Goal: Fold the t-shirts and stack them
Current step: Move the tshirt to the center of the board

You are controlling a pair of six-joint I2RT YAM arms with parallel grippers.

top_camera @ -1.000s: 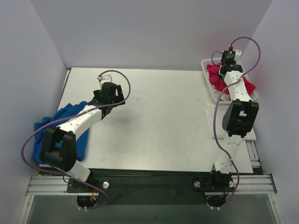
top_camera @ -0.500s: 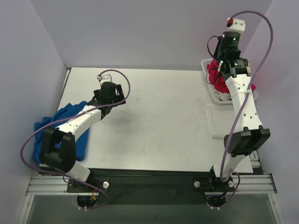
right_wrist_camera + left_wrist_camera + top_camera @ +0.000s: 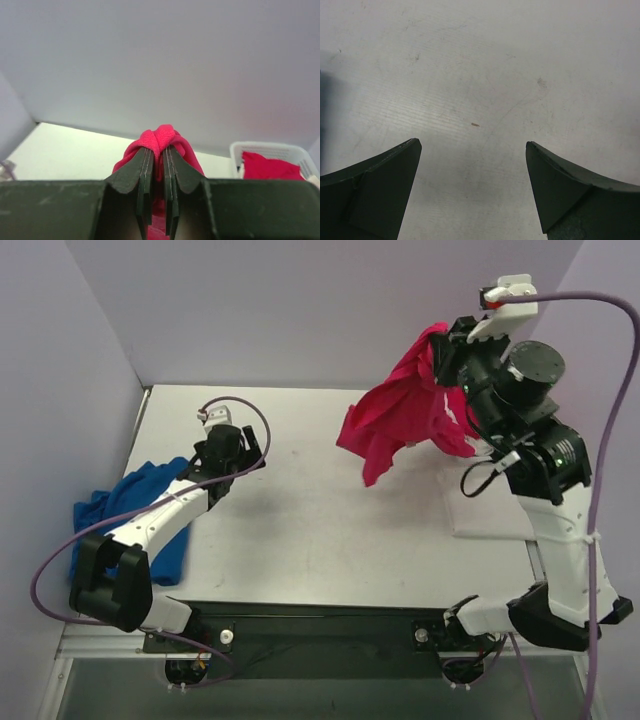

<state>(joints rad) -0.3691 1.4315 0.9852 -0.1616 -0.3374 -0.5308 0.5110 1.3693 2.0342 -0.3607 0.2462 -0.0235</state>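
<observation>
Next, I lower the pinkish-red t-shirt [image 3: 405, 405] and spread out its loose end [image 3: 376, 464] for my left gripper to take, because the t-shirt hangs bunched from my right gripper alone.
A pinkish-red t-shirt [image 3: 398, 412] hangs bunched in the air over the table's back right. My right gripper [image 3: 446, 344] is raised high and shut on its top fold. In the right wrist view the gripper [image 3: 158, 150] pinches a knot of that red t-shirt [image 3: 161, 136] between its fingers. Another red t-shirt [image 3: 270, 167] lies in the white basket [image 3: 296, 151]. A white t-shirt [image 3: 492, 512] lies flat on the table's right side. My left gripper [image 3: 250, 452] [image 3: 472, 145] hovers open over bare table at the left, with nothing between its fingers.
A crumpled blue cloth [image 3: 128, 508] lies at the table's left edge beside the left arm. Grey walls close in the back and both sides. In the top view the raised right arm hides the basket.
The right arm rose from the basket and swung left, pulling a red t-shirt up into the air. The left gripper shifted slightly and stayed open.
</observation>
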